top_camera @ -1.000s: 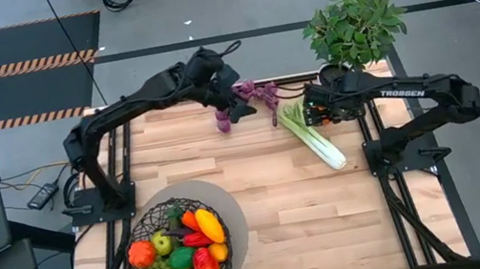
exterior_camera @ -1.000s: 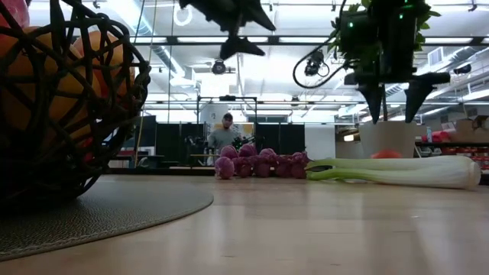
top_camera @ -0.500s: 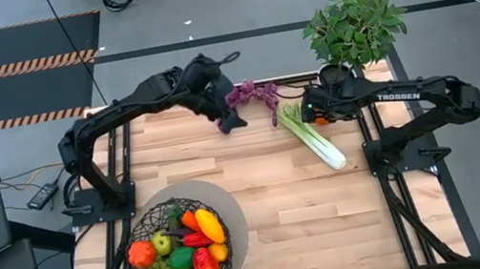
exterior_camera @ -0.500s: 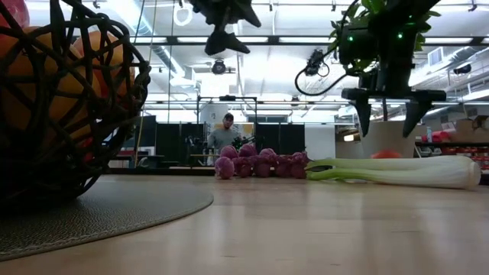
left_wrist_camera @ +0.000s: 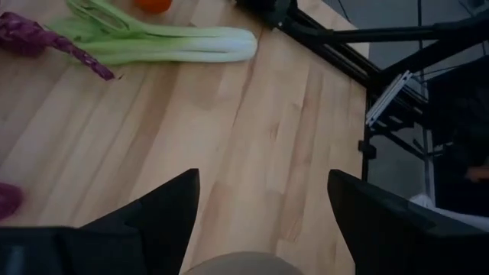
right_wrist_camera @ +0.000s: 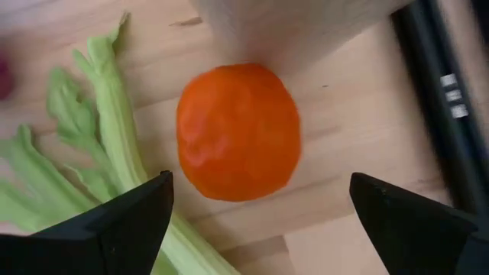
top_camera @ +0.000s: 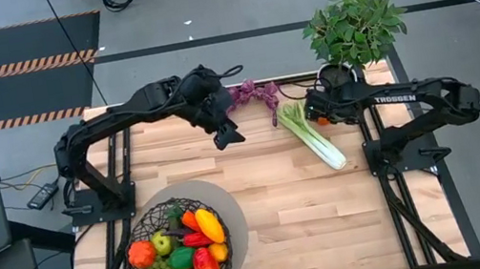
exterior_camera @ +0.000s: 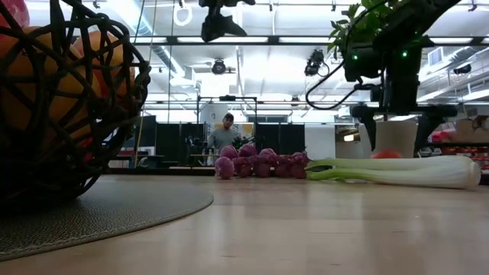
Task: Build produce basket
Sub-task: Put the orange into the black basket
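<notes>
The orange fruit sits clear of the celery, lined up with my right gripper's open fingers, so I should go down next until they are on both sides of its middle [right_wrist_camera: 239,134], then close.
The dark wire basket [top_camera: 179,250] stands on a grey round mat at the near left, filled with several colourful fruits and vegetables. A string of purple onions [top_camera: 253,92] lies at the far edge, and a green celery stalk [top_camera: 311,136] lies to its right. An orange round fruit [right_wrist_camera: 238,131] rests on the table between the celery and a white pot. My right gripper [right_wrist_camera: 260,191] hangs open just above that fruit, one finger on either side, touching nothing. My left gripper [top_camera: 226,135] hovers open and empty, high above the table, near the onions.
A leafy green plant [top_camera: 354,29] in a white pot [exterior_camera: 396,137] stands at the far right corner, right beside the orange fruit. Black arm frames run along both table sides. Bare wood lies between the basket and the celery.
My right gripper has sunk toward the orange fruit, rolled about its axis, and spread its fingers wider. My left gripper has drawn back from over the onions toward the near edge and risen a little, still open and empty. No produce has moved.
</notes>
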`<action>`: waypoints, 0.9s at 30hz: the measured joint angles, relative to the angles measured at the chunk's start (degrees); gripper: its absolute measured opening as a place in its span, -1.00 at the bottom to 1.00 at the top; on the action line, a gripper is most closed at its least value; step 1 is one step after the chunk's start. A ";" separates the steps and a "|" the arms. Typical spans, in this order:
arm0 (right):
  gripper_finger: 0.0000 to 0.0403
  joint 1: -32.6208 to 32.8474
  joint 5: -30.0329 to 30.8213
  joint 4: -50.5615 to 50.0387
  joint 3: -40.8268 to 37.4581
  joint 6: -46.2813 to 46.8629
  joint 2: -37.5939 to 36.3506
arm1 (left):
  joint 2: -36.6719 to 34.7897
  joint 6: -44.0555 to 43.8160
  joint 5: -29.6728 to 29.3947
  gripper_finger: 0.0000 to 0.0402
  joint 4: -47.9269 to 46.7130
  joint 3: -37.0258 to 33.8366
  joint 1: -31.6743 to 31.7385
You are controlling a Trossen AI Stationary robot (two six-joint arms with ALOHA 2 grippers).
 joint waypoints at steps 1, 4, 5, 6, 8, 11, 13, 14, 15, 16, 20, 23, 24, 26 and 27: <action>0.98 -0.27 -0.44 1.11 -0.40 -0.15 0.00 | -0.19 -0.01 0.00 0.46 0.03 0.00 0.00; 0.98 -0.71 -0.70 3.40 -1.35 -0.87 0.00 | -0.90 -0.28 -0.24 0.46 0.32 0.00 0.00; 0.98 -0.91 -0.47 3.53 -1.59 -0.87 0.00 | -0.96 -0.35 -0.49 0.46 0.36 0.00 0.00; 0.98 -1.13 0.00 3.37 -1.85 -0.91 0.00 | -0.97 -0.37 -0.86 0.46 0.35 0.00 0.01; 0.98 -1.82 0.57 3.29 -2.58 -0.92 0.00 | -0.91 -0.41 -1.60 0.46 0.15 0.00 0.02; 0.98 -3.06 0.12 4.89 -4.01 -0.97 0.00 | -0.90 -1.57 -1.78 0.46 0.22 0.00 0.00; 0.98 -3.77 -0.60 7.29 -5.20 -1.49 0.00 | -0.90 -2.32 -2.74 0.46 0.21 0.00 0.00; 0.98 -4.00 -0.66 8.93 -5.73 -1.73 0.02 | -0.90 -3.02 -3.07 0.46 0.23 0.00 -0.06; 0.98 -4.21 -0.67 10.78 -6.16 -1.99 0.02 | -0.90 -3.26 -3.20 0.46 0.25 0.00 -0.19; 0.98 -4.49 -0.66 12.65 -6.69 -2.13 0.01 | -0.90 -3.39 -3.35 0.46 0.25 0.00 -0.21; 0.98 -5.93 -0.30 16.34 -8.69 -2.86 -0.04 | -0.90 -4.71 -4.09 0.46 0.25 0.00 -0.22; 0.97 -6.59 0.16 16.63 -9.14 -3.89 -0.09 | -0.90 -6.03 -4.11 0.46 0.25 0.00 -0.26; 0.97 -6.75 0.22 16.64 -9.14 -4.66 -0.09 | -0.89 -6.31 -4.13 0.46 0.27 0.00 -0.26; 0.95 -6.99 0.39 17.17 -9.21 -6.10 -0.07 | -0.88 -6.96 -4.39 0.46 0.27 0.00 -0.28; 0.94 -7.01 0.38 17.46 -9.23 -6.83 -0.07 | -0.88 -7.45 -4.64 0.46 0.30 0.00 -0.43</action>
